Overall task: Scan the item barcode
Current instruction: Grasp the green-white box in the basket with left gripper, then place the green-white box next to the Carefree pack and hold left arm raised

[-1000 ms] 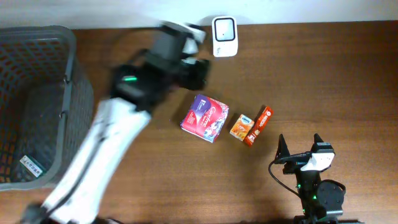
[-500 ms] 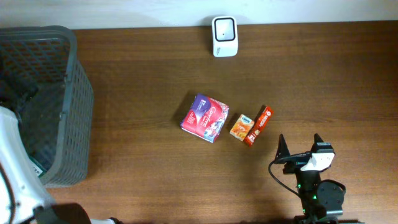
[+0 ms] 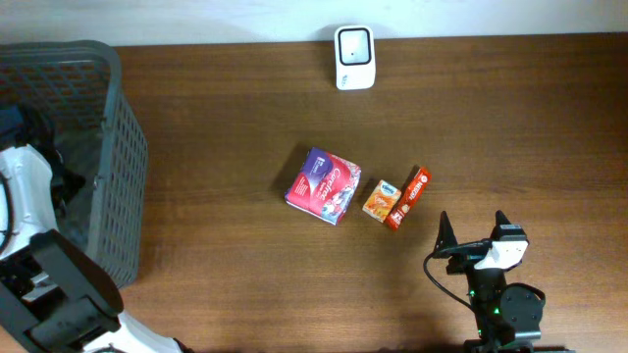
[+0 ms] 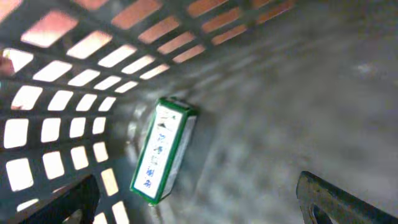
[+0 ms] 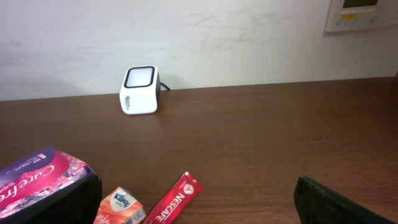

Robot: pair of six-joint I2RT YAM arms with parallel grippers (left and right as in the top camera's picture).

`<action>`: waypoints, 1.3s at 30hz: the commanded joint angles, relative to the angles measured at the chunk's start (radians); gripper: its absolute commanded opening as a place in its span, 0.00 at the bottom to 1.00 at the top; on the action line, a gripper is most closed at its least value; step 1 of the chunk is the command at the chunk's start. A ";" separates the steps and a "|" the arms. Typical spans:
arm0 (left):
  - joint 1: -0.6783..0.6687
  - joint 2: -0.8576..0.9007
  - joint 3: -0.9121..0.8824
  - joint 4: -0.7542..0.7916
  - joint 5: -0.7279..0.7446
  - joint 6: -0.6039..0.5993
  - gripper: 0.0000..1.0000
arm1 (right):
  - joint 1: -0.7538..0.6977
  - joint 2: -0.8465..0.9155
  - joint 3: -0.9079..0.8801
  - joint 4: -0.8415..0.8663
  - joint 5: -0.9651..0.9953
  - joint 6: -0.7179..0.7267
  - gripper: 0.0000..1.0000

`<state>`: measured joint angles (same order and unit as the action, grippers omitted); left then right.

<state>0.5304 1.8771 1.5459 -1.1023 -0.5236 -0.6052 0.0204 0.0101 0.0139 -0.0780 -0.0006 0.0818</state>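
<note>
The green-and-white box lies by itself and its long sides (image 4: 180, 151) face my open fingers, so my left gripper keeps going down until my fingers are on either side of the box (image 4: 160, 152).
The white barcode scanner (image 3: 353, 57) stands at the table's far edge and faces my right wrist camera as scanner (image 5: 140, 90). Mid-table lie a purple box (image 3: 324, 186), an orange Kleenex pack (image 3: 379, 200) and a red Nescafe stick (image 3: 407, 198). My right gripper (image 3: 473, 235) rests open near the front edge, in front and to the right of these items, with nothing between its fingers (image 5: 336, 202). My left arm (image 3: 25, 191) reaches down into the grey basket (image 3: 116, 176). The left gripper (image 4: 199, 214) is open above the basket floor, and a green-and-white box (image 4: 163, 150) lies just ahead of it, untouched.
The basket's mesh wall (image 4: 74, 93) closes in on the left gripper's left side. In the right wrist view the purple box (image 5: 37, 177), Kleenex pack (image 5: 119, 206) and Nescafe stick (image 5: 177, 200) lie low on the left. A pale wall rises behind the table.
My left arm has swung from beside the scanner across to the left and down into the basket, its jaws now wide apart. The right arm and the table items have not moved.
</note>
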 commanded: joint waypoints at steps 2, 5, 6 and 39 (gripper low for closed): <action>0.066 0.015 -0.051 -0.008 -0.032 -0.051 0.99 | 0.006 -0.006 -0.008 -0.003 0.005 0.000 0.98; 0.100 0.015 -0.120 0.028 -0.031 -0.050 0.99 | 0.006 -0.006 -0.008 -0.003 0.005 0.000 0.99; 0.104 0.015 -0.144 0.047 -0.031 -0.050 0.99 | 0.006 -0.006 -0.008 -0.003 0.005 0.000 0.98; 0.148 0.027 0.576 -0.133 0.567 0.152 0.02 | 0.006 -0.006 -0.008 -0.003 0.005 0.000 0.98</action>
<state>0.6804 1.9568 1.9182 -1.1938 -0.0425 -0.4637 0.0204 0.0109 0.0139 -0.0780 -0.0006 0.0818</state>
